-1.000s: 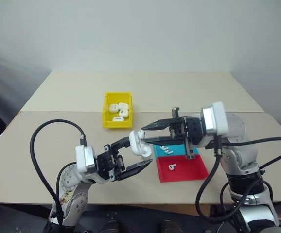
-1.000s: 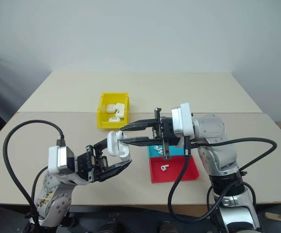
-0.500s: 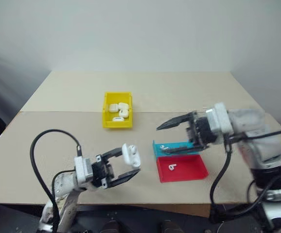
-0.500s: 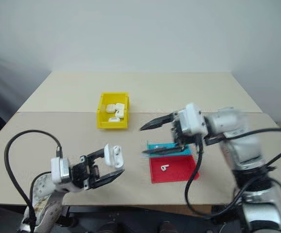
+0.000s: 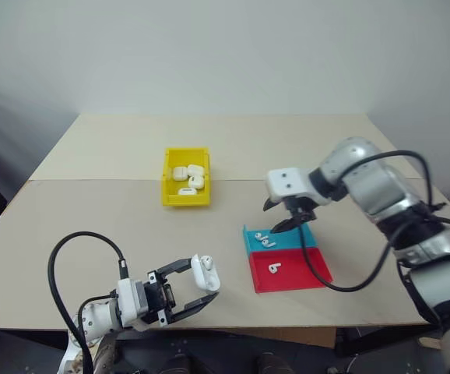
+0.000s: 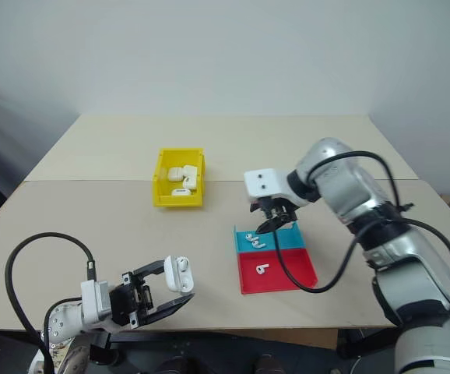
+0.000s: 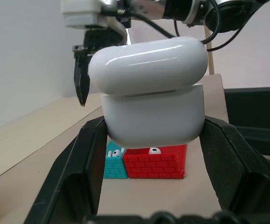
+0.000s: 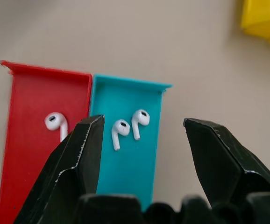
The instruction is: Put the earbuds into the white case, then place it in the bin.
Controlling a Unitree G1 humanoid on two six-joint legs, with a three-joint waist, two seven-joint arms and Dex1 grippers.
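The robot's right gripper should keep going down, as a gap [image 8: 131, 127] separates the teal tray's outer earbud from its neighbour, until that earbud [image 8: 140, 119] is between its fingers, and then close.
My left gripper [image 5: 202, 280] is shut on the white case [image 5: 204, 270], held near the table's front left with its lid raised; the left wrist view shows the case [image 7: 151, 107] clamped between the two fingers. My right gripper [image 5: 272, 219] points down just above the teal tray [image 5: 300, 236], open with nothing between its fingers. Two earbuds [image 8: 120, 131] [image 8: 140, 118] lie in the teal tray, under the gap between the right fingers. A third earbud [image 8: 55, 122] lies in the red tray [image 5: 309, 270]. The yellow bin [image 5: 167, 176] stands further back on the left.
Several white cases lie in the yellow bin. The teal and red trays sit one behind the other at the table's front right. A black cable loops from my left arm [image 5: 77, 249] over the front left edge.
My left gripper has sunk toward the front left with the case. My right gripper has swung away from the case, turned downward over the teal tray, and opened wider.
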